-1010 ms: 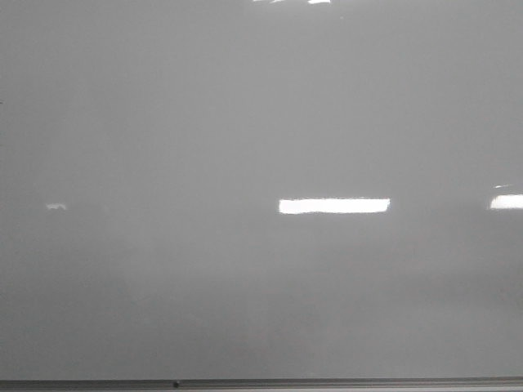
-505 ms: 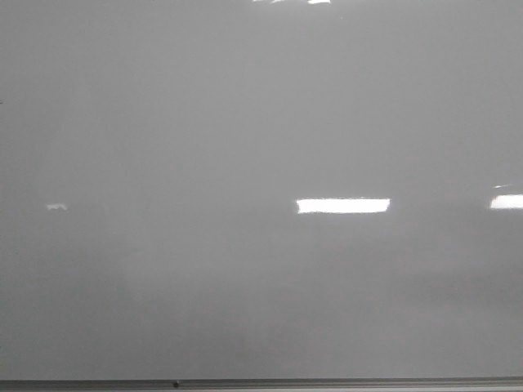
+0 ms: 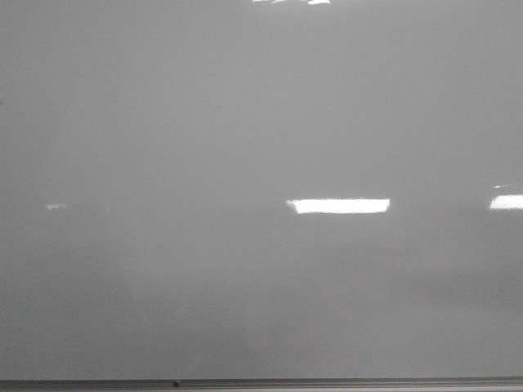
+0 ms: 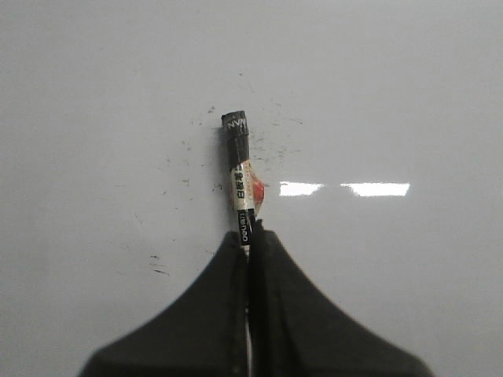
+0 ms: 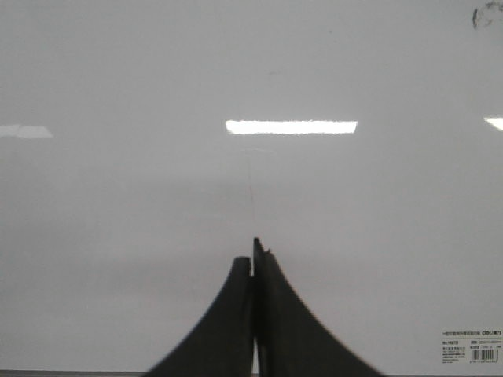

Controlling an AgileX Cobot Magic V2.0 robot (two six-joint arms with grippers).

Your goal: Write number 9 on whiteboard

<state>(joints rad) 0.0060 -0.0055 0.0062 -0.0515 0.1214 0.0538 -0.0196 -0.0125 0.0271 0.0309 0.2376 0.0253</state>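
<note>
The marker (image 4: 239, 161) lies close to the robot's shut left gripper and far from its right gripper, so the robot should open the left gripper, pick up the marker (image 4: 244, 220) and hand it across.
The whiteboard (image 3: 245, 122) fills the front view, glossy pale grey, with its thin grey frame edge (image 3: 261, 382) along the bottom. No number 9 shows on it in any view. In the left wrist view my left gripper (image 4: 250, 236) is shut and empty above a black and white marker (image 4: 241, 173), which lies flat on the whiteboard (image 4: 94, 94) among small black specks. In the right wrist view my right gripper (image 5: 253, 255) is shut and empty over the whiteboard (image 5: 118, 220). Neither gripper shows in the front view.
Bright white light reflections lie on the board (image 3: 339, 206). A small printed label (image 5: 470, 345) sits at one corner of the board, and a dark smudge (image 5: 481, 16) at another. Faint black specks (image 4: 157, 263) dot the board near the marker.
Only the bright reflection in the front view has changed its length slightly. No line has appeared on the board.
</note>
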